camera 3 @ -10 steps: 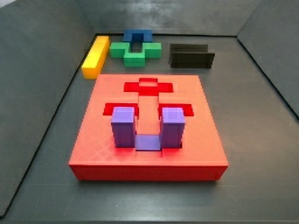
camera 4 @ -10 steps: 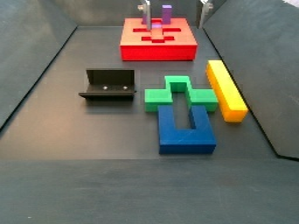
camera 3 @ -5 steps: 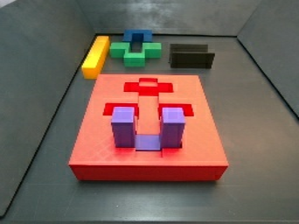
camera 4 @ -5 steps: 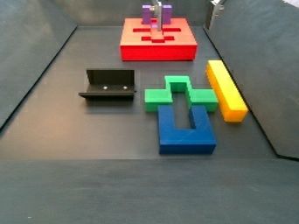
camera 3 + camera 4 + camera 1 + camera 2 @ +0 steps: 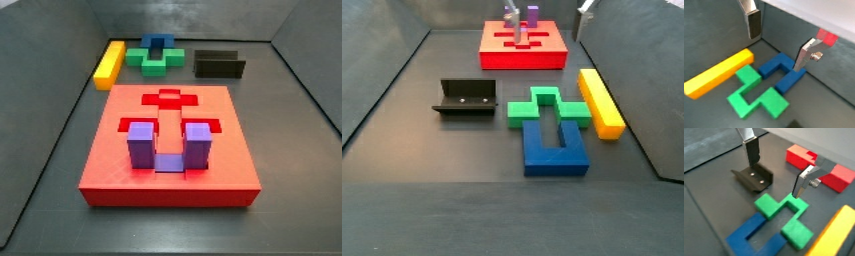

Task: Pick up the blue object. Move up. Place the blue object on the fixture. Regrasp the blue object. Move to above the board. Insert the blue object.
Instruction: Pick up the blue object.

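Observation:
My gripper will bring the blue object [image 5: 158,39] up alone when it lifts, because the blue object only lies beside the green block, with nothing on top of it.
The blue object [image 5: 556,146] lies flat on the floor, its two prongs pointing at the two arms of a green notched block [image 5: 545,106]. It shows in both wrist views [image 5: 781,73] [image 5: 753,231] and in the farther side view [image 5: 158,45]. My gripper [image 5: 777,40] [image 5: 777,167] hangs open high above these pieces with nothing between its fingers. Two fingertips [image 5: 585,6] just show at the edge of a side view. The black fixture [image 5: 465,98] [image 5: 754,178] [image 5: 219,64] stands empty beside the green block. The red board [image 5: 147,172] [image 5: 492,55] carries an upright purple U-shaped block [image 5: 167,146].
A long yellow bar [image 5: 600,101] [image 5: 717,73] lies beside the blue and green pieces, near a sloping wall. Grey walls enclose the floor on all sides. The board's cross-shaped recess [image 5: 168,99] is open.
In a side view the gripper's fingertips have come slightly farther into the frame. None of the pieces has moved.

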Available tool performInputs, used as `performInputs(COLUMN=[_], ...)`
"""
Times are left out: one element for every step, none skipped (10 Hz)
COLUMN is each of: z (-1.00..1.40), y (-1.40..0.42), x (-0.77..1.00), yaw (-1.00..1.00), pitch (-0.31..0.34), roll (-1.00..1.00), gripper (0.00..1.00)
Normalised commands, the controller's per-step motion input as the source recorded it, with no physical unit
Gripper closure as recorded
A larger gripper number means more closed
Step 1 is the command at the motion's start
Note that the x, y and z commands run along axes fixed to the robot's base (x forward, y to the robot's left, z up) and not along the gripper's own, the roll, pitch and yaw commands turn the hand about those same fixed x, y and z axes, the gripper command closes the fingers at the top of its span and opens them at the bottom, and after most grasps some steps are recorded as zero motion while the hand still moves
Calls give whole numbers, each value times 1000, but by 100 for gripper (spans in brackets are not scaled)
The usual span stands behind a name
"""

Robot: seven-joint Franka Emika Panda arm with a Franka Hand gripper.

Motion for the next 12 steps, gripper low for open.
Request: performInputs(z=[-31,-126,-254,-320,-323,-446,-737,-823,-780,-640,-474,-166], y=[323,131,3,0,17,54,109,163,97,129,146,214], x=[1000,1000,1000,1000,1000,1000,663,334,206,29,0,-71], yaw=[0,0,0,0,0,0,23,0,0,-71,-120,-157], pitch=[149,124,69,16,21,0,-66,-167,-196,-217,-214,-209], roll=[-11,-36,-41,-33,-27,-44,-13,-50,-60,-144,-274,-467], gripper=[0,0,0,0,0,0,0,0,0,0,0,0])
